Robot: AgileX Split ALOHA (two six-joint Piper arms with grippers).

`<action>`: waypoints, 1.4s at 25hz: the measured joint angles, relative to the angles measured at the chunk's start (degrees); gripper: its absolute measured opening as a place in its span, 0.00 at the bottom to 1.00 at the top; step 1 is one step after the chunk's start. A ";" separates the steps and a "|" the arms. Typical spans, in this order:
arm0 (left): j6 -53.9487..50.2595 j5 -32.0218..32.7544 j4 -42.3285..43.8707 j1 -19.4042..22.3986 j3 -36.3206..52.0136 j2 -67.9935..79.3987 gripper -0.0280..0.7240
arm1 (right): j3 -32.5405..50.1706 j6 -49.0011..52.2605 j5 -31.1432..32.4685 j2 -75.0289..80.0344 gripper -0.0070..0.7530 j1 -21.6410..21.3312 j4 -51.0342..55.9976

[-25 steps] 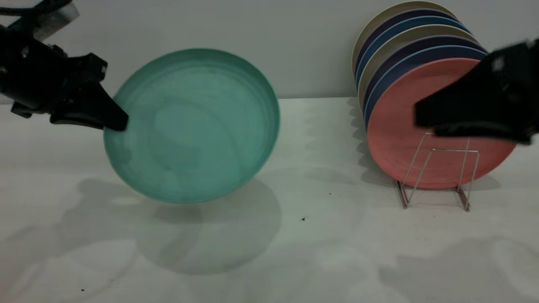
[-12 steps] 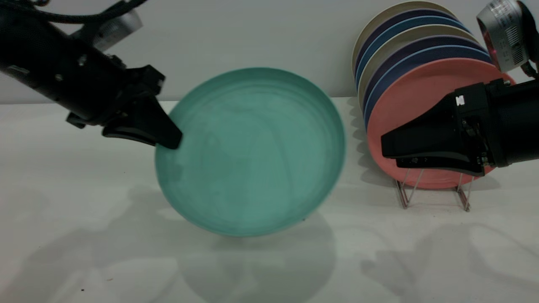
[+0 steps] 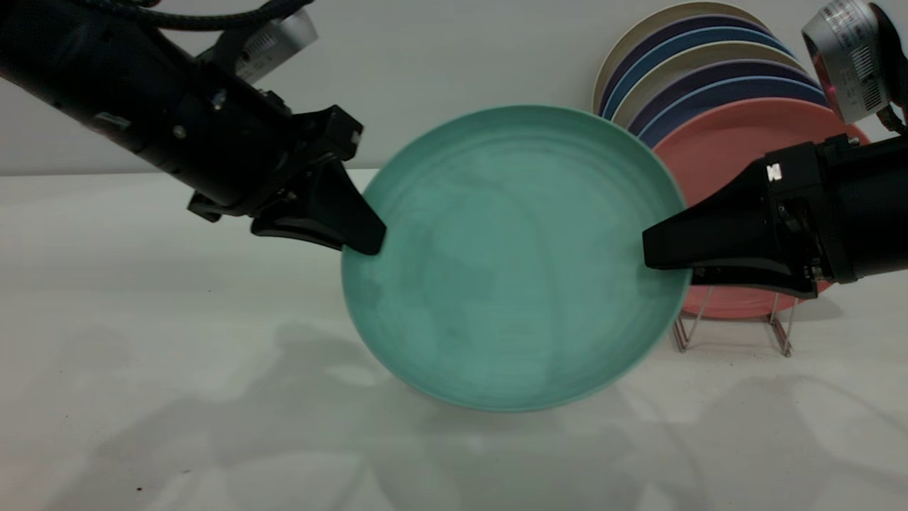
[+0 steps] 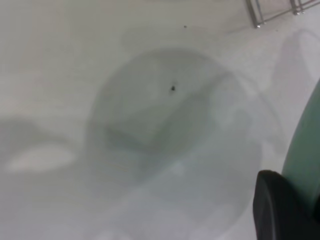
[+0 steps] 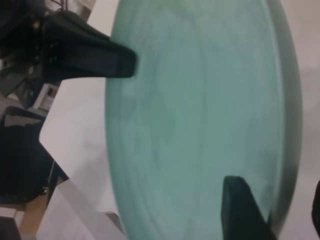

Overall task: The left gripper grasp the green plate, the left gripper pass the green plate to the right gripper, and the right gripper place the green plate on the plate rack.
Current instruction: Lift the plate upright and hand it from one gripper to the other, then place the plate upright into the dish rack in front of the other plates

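Note:
My right gripper straddles the green plate's rim (image 5: 284, 207) with a gap, so it should close there before my left gripper opens and backs off the opposite rim (image 3: 350, 277).
My left gripper (image 3: 365, 245) is shut on the left rim of the green plate (image 3: 511, 255) and holds it tilted on edge above the table, its face to the exterior camera. In the left wrist view one finger (image 4: 277, 210) presses on the plate's edge (image 4: 305, 150). My right gripper (image 3: 649, 255) is open at the plate's right rim. In the right wrist view the right gripper (image 5: 280, 210) straddles the rim of the green plate (image 5: 200, 110), one finger (image 5: 240, 205) over its face, with a gap showing. The plate rack (image 3: 780, 333) stands behind at the right.
The rack holds a row of upright plates, with a pink plate (image 3: 723, 149) at the front and blue, purple and beige ones behind it. The green plate overlaps the pink plate in the exterior view. A wall runs along the back of the white table (image 3: 177, 397).
My left arm has carried the green plate to the right, until its right rim reached between the right gripper's fingers. The right gripper came in from the right, then held still.

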 joint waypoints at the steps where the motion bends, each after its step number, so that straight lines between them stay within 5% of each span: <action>1: 0.13 0.10 -0.36 -0.19 0.00 0.00 0.06 | 0.00 0.00 -0.18 0.00 0.49 0.00 0.00; 4: 1.00 1.65 -1.66 -0.30 0.00 0.00 0.06 | 0.00 0.00 -0.26 0.00 0.42 0.00 0.00; 8: 3.90 4.09 -4.54 -0.20 0.00 0.00 0.07 | 0.00 0.82 -0.74 0.00 0.14 0.00 0.25; 12: 6.96 8.76 -7.53 0.00 0.00 0.00 0.17 | 0.00 1.65 -3.23 0.00 0.07 -0.45 0.46; 16: 9.76 17.18 -9.31 0.94 0.00 -0.08 0.48 | 0.00 1.54 -1.24 0.00 0.07 -0.56 -0.75; 19: 10.04 22.79 -9.03 3.38 -0.06 -0.70 0.85 | 0.00 1.05 0.25 0.00 0.07 -0.40 -0.95; 21: 8.41 24.97 -6.04 6.30 -0.29 -1.50 0.96 | 0.00 -0.31 -0.16 0.00 0.07 -0.69 -1.24; 28: -6.55 25.03 19.12 18.04 -4.97 -2.94 0.92 | -0.07 -7.45 -1.93 -1.25 0.07 -5.82 -3.65; 35: -22.52 19.58 41.70 22.85 -6.57 -3.12 0.75 | -4.52 -7.55 -20.63 -16.57 0.07 -3.52 -23.02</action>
